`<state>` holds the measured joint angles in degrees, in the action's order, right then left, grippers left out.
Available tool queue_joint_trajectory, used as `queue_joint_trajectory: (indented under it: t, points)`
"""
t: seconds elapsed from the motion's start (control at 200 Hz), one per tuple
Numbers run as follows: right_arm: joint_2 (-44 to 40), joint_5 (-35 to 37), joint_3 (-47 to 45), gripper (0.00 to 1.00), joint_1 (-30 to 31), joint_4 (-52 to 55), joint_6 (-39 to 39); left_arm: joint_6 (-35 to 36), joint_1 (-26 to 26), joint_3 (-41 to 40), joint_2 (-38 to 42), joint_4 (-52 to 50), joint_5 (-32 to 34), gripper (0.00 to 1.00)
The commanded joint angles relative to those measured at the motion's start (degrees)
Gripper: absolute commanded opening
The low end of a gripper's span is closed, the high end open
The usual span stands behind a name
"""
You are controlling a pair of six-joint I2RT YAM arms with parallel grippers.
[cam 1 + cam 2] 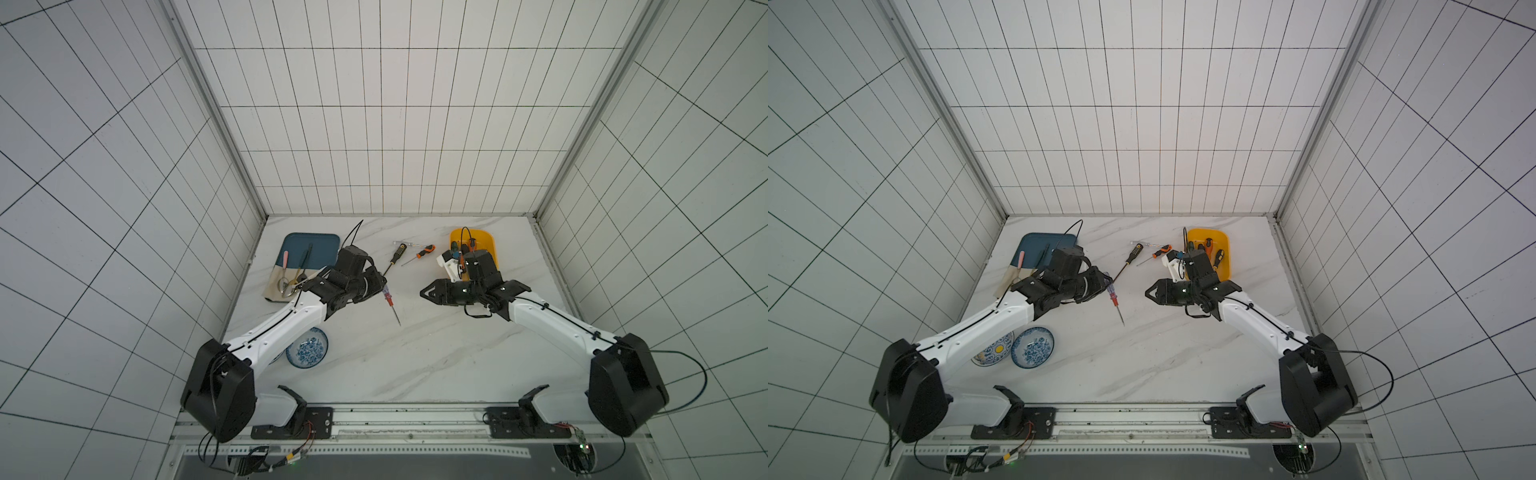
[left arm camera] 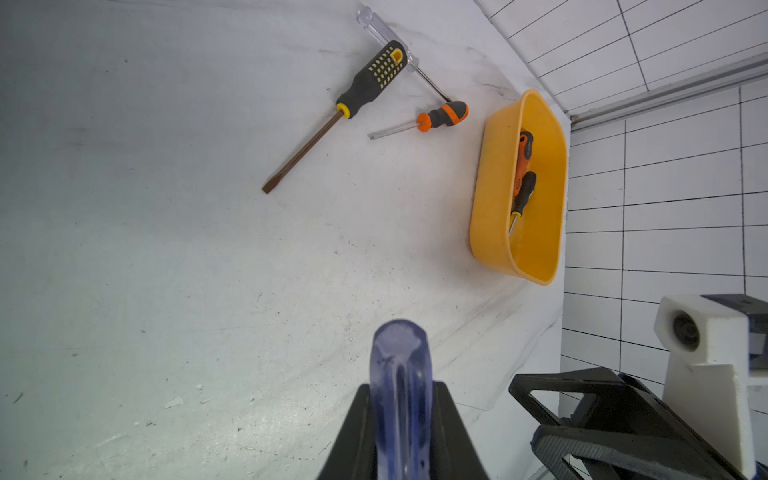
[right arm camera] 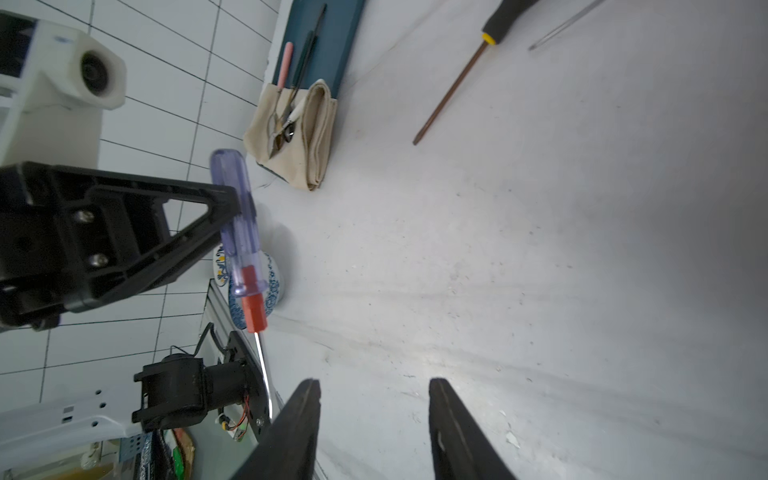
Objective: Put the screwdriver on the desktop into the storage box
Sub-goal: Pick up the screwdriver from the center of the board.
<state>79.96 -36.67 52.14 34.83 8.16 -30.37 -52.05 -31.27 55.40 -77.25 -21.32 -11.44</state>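
The yellow storage box (image 1: 1216,246) is behind my right gripper and far from my left gripper, so my right gripper should first grab the screwdriver near its red collar (image 3: 253,312).
A screwdriver (image 1: 389,297) (image 3: 237,224) with a clear purple handle and a red collar is clamped in my left gripper (image 1: 380,286) (image 2: 401,388), which is shut on its handle. It hangs above the white desktop (image 1: 415,357), its shaft pointing toward the front edge. My right gripper (image 1: 424,293) (image 3: 374,386) faces it from the right, open and holding nothing. The yellow storage box (image 1: 491,245) (image 2: 490,187) stands at the back right, behind the right wrist, with several screwdrivers (image 2: 524,166) inside.
Three more screwdrivers lie at the back middle: black-yellow (image 1: 397,254), orange-black (image 1: 426,251), clear-handled (image 2: 376,25). At the back left, a dark blue tray (image 1: 309,243) holds cutlery on a beige cloth (image 3: 316,137). A patterned bowl (image 1: 1032,347) and plate (image 1: 994,355) sit front left.
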Motion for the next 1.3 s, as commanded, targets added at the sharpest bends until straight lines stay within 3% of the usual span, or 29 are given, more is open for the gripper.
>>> queue_joint_trajectory:
  t: [0.0,0.615,0.755,1.009,1.059,1.159,1.229,1.294]
  points:
    - [1.7,-6.1,3.6,0.46,2.1,-6.3,-2.3,0.4,-1.0,-1.7,1.7,7.9,-3.2,0.0]
    - [7.3,-9.8,7.9,0.43,7.0,-7.7,-2.2,-1.5,-1.6,-5.6,4.2,16.5,-7.2,0.0]
    - [7.7,-10.0,8.1,0.36,7.2,-8.0,-2.4,-1.7,-1.8,-5.9,4.4,17.2,-7.3,0.0]
    - [7.6,-9.1,7.8,0.12,7.3,-8.0,-2.5,-2.1,-1.9,-6.7,5.4,17.6,-7.0,0.0]
    - [7.6,-7.9,8.1,0.11,7.2,-7.0,-2.2,-2.1,-1.8,-6.8,5.6,17.1,-6.6,0.2]
    - [7.7,-5.5,9.0,0.1,6.5,-3.1,-0.9,-1.3,-1.3,-6.5,6.7,14.3,-5.0,0.48]
    - [7.6,-4.2,9.4,0.09,5.0,-0.6,-0.4,-0.7,-0.3,-6.2,7.9,10.4,-3.4,0.59]
    - [7.2,-2.7,9.7,0.09,3.3,2.1,0.4,-0.2,1.1,-6.9,9.4,7.4,-3.1,0.62]
